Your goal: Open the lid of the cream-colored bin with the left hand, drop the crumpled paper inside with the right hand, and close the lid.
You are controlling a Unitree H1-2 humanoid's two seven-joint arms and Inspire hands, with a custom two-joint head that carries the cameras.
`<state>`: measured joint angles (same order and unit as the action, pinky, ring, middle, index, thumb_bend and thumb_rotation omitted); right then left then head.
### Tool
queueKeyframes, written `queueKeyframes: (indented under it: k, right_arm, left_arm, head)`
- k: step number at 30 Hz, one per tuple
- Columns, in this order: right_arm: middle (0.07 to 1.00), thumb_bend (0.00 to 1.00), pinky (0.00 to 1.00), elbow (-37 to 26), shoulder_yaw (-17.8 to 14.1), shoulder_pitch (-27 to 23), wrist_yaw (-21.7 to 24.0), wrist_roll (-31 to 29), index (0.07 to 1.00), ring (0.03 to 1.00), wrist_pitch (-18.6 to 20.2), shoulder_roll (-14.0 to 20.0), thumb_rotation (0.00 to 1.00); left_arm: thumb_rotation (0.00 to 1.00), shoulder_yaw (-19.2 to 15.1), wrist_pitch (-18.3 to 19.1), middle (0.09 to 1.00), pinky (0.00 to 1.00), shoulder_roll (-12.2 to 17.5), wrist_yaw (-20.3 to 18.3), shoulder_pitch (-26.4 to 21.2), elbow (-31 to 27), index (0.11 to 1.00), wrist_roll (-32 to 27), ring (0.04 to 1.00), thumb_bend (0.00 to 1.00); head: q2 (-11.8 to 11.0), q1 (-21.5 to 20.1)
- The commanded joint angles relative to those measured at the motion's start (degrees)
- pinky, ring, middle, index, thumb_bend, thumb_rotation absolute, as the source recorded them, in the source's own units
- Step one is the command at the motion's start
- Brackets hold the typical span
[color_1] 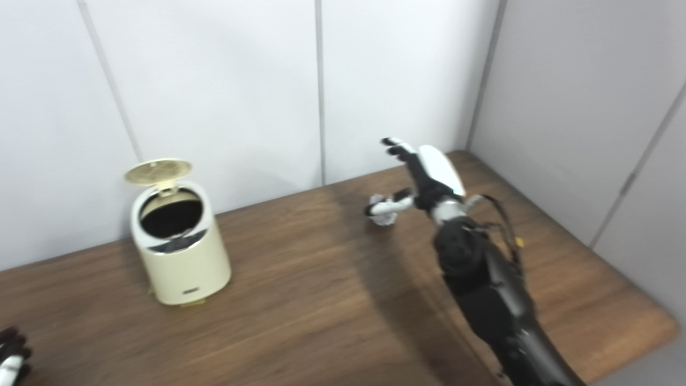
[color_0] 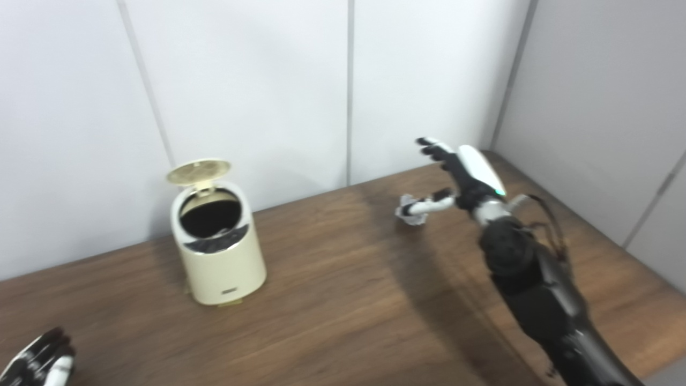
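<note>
The hinge (color_0: 204, 186) keeps the round lid (color_0: 199, 171) up while both hands are away, so the lid should stay open when I drop the crumpled paper in.
The cream-colored bin (color_0: 220, 257) stands at the back left of the wooden table (color_0: 343, 300), its round lid (color_0: 198, 171) flipped up and its dark inside showing. The crumpled paper (color_0: 407, 210) lies on the table at the back, right of centre. My right hand (color_0: 455, 171) is open just above and right of the paper, thumb stretched over it, fingers spread and raised. My left hand (color_0: 37, 359) rests low at the table's front left corner, far from the bin, only partly in view. The bin (color_1: 179, 252) and paper (color_1: 381, 210) also show in the left eye view.
White wall panels (color_0: 268, 80) stand close behind the bin, and a grey wall (color_0: 600, 107) closes the right side. The table's right edge (color_1: 659, 321) runs near my right arm.
</note>
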<state>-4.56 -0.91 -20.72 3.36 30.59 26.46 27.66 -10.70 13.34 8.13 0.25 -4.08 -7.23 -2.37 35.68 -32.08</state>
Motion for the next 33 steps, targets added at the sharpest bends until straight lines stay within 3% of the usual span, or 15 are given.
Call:
queueKeyframes:
  k: [1,8,14,21,28,33]
  right_arm:
    - [0.866,0.85,0.79,0.6,0.7,-4.2,0.7,2.0,0.875,0.859,0.1,2.4,0.13]
    - [0.818,0.90,0.78,8.2,2.1,-8.7,7.2,8.5,0.853,0.846,0.4,2.4,0.07]
    - [0.876,0.92,0.74,15.8,3.6,-12.9,12.6,15.3,0.844,0.858,0.4,2.2,0.07]
    - [0.920,0.92,0.77,21.5,5.7,-16.4,17.7,21.3,0.847,0.925,0.5,2.0,0.08]
    - [0.921,0.92,0.74,25.7,7.0,-18.4,19.5,24.4,0.835,0.891,0.5,1.9,0.09]
    - [0.894,0.93,0.68,28.3,9.3,-19.0,18.6,25.1,0.832,0.850,0.4,2.0,0.13]
  left_arm:
    - [0.30,0.3,-0.7,0.769,0.73,1.1,0.0,-2.3,-2.9,0.781,0.3,0.757,0.43]
    - [0.33,0.7,1.7,0.765,0.71,1.0,-0.1,-2.1,-5.8,0.775,0.2,0.762,0.43]
    - [0.34,1.1,3.6,0.766,0.73,0.9,0.0,-1.6,-7.9,0.777,0.7,0.765,0.44]
    - [0.29,1.0,6.0,0.769,0.74,0.2,0.3,-1.6,-10.1,0.787,0.2,0.776,0.42]
    - [0.31,0.9,7.0,0.771,0.75,0.1,0.2,-1.8,-11.1,0.784,0.0,0.774,0.42]
    - [0.26,0.8,8.1,0.772,0.74,-0.3,0.3,-2.1,-11.6,0.786,-0.5,0.768,0.39]
  head:
    - [0.2,-0.1]
    - [0.6,-0.2]
    - [1.1,0.1]
    - [1.6,0.6]
    - [2.0,0.8]
    - [2.1,1.0]
